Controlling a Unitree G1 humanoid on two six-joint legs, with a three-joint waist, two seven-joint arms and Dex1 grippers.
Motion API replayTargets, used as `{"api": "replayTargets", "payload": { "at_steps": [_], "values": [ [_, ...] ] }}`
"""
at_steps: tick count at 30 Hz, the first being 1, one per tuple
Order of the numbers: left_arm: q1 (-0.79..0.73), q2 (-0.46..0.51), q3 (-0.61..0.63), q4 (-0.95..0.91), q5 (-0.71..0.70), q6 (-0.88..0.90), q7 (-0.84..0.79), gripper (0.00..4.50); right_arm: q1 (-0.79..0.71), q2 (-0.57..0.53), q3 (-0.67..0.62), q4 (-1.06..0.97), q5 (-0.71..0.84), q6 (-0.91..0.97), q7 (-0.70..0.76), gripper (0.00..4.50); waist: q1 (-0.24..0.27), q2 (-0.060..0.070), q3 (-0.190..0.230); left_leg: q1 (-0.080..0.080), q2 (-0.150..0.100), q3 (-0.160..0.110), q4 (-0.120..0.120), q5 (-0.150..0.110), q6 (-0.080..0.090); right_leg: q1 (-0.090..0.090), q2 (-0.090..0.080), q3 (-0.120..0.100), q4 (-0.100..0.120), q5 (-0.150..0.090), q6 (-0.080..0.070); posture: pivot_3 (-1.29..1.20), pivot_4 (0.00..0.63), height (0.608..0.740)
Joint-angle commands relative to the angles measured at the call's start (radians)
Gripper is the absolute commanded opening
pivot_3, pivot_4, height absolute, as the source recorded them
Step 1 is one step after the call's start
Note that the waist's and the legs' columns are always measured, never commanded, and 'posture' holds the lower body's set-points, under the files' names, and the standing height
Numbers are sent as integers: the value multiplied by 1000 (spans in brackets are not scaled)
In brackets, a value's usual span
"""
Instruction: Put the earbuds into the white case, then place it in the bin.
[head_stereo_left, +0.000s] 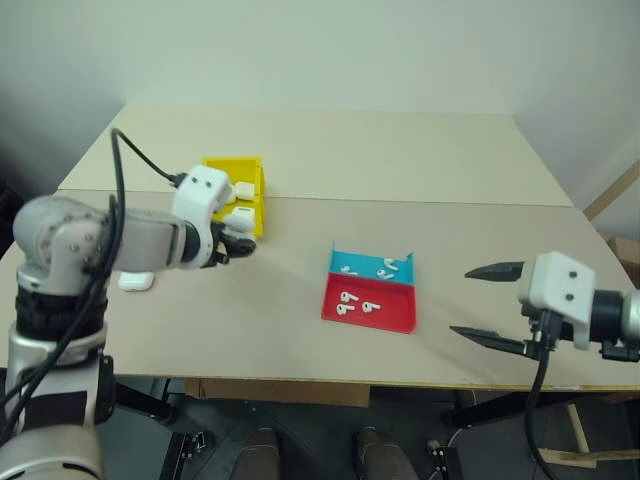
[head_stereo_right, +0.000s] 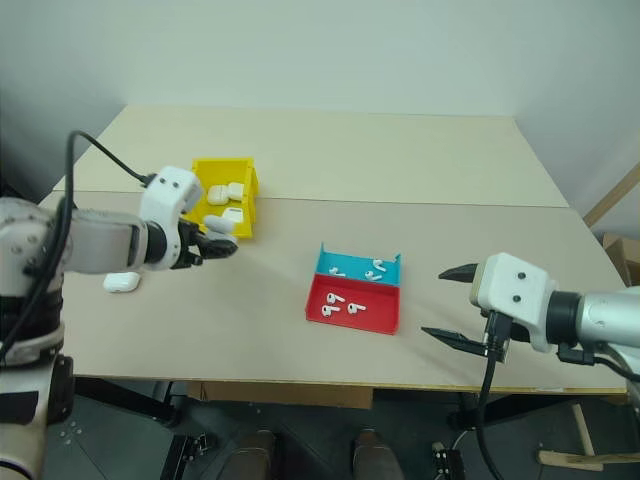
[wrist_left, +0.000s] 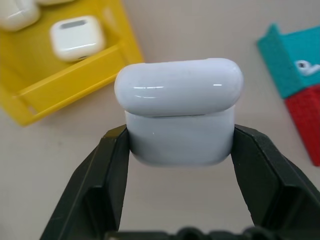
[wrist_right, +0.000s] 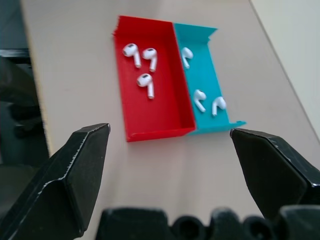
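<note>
The earbuds are in the red and blue halves and the white case (head_stereo_right: 219, 226) is by the bin, so the robot's left gripper should bring the case to the front edge (head_stereo_left: 272, 325) before the right gripper fills the case.
My left gripper (wrist_left: 180, 145) is shut on the white case (wrist_left: 178, 117), gripping its lower body from both sides with the lid down. It hangs above the table just in front of the yellow bin (head_stereo_left: 232, 163), which holds other white cases (wrist_left: 77, 37). The earbuds (wrist_right: 145, 80) lie in a shallow tray (head_stereo_left: 372, 318): three in its red half, three more earbuds (wrist_right: 200, 100) in its blue half. Over the table's front right edge my right gripper (head_stereo_left: 485, 300) stands open with nothing in it, pointing toward the tray.
Another white case (head_stereo_left: 136, 282) lies on the table near the front left edge, beside my left arm. Bare tabletop stretches between the bin and the tray, and behind both.
</note>
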Motion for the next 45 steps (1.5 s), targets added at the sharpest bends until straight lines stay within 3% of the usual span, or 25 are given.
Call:
{"api": "replayTargets", "payload": {
  "at_steps": [1, 4, 6, 8, 11, 16, 25, 29, 34, 42, 45],
  "values": [
    [111, -34, 10, -196, 131, -296, -153, 2775, -85, -71, 34, -10, 45, 46, 33, 4500, 6, 0, 0, 0, 0, 0, 0, 0, 0, 1, 0, -1, -2, 0, 0, 0, 150, 740],
    [198, -95, 23, -185, 192, -493, -312, 2775, -163, -115, 103, -3, 44, 63, 44, 4500, 9, 0, 0, 0, 0, -1, 0, 0, 0, 2, 0, -1, -2, 0, 0, 0, 150, 740],
    [286, -162, 0, -158, 355, -818, -454, 2775, -241, -155, 177, 7, 48, 110, 51, 4500, 8, 2, -1, 0, 0, 0, 0, 0, 0, 2, 0, -1, -2, 0, 0, 0, 150, 740],
    [331, -214, -15, -118, 443, -977, -521, 2775, -306, -177, 243, 21, 37, 148, 51, 4500, 8, 2, -1, 0, 0, 2, 0, 0, 0, 2, 0, 0, -3, 0, 0, 0, 150, 740],
    [371, -396, 15, -14, 470, -1249, -625, 2775, -402, -175, 339, 42, -1, 148, 60, 4500, 10, 2, -1, 0, 0, 2, 1, 0, 1, 2, 0, 0, -4, 1, -1, 0, 150, 740],
    [412, -535, 42, 96, 430, -1519, -865, 2775, -517, -136, 433, 58, -42, 137, 78, 4500, 7, 3, -2, -1, 1, 2, 2, -1, 3, 1, 0, 0, -4, 1, 0, 0, 150, 740],
    [429, -505, 28, 311, 389, -1703, -1386, 2775, -807, -74, 660, 53, -60, 422, 127, 4500, 3, 4, -2, 0, 2, 2, 3, -2, 3, 1, 1, 0, -3, 1, 0, 0, 150, 740],
    [439, -502, 27, 373, 385, -1758, -1536, 2775, -920, -21, 780, 32, -93, 519, 136, 4500, 3, 4, -3, -2, 2, 2, 3, -2, 4, -2, 2, 0, -3, 1, 0, 0, 150, 740],
    [459, -481, 16, 374, 447, -1796, -1561, 2775, -1031, 84, 968, 48, -187, 623, 83, 4500, 2, 5, -3, -6, 2, 1, 4, -2, 4, -5, 2, 0, -2, 1, 0, 0, 150, 740],
    [484, -399, 21, 355, 487, -1789, -1562, 2775, -1104, 255, 1105, 138, -224, 689, 31, 4500, 0, 5, -3, -9, 2, 1, 4, -2, 4, -10, 1, 0, 2, 1, -1, 0, 150, 740],
    [491, -389, 25, 357, 468, -1792, -1570, 2775, -1107, 261, 1154, 173, -255, 651, 37, 3884, 3, 5, -3, -9, 2, 1, 5, -2, 4, -12, 1, 0, 4, 1, -1, 0, 150, 740]
  ]
}}
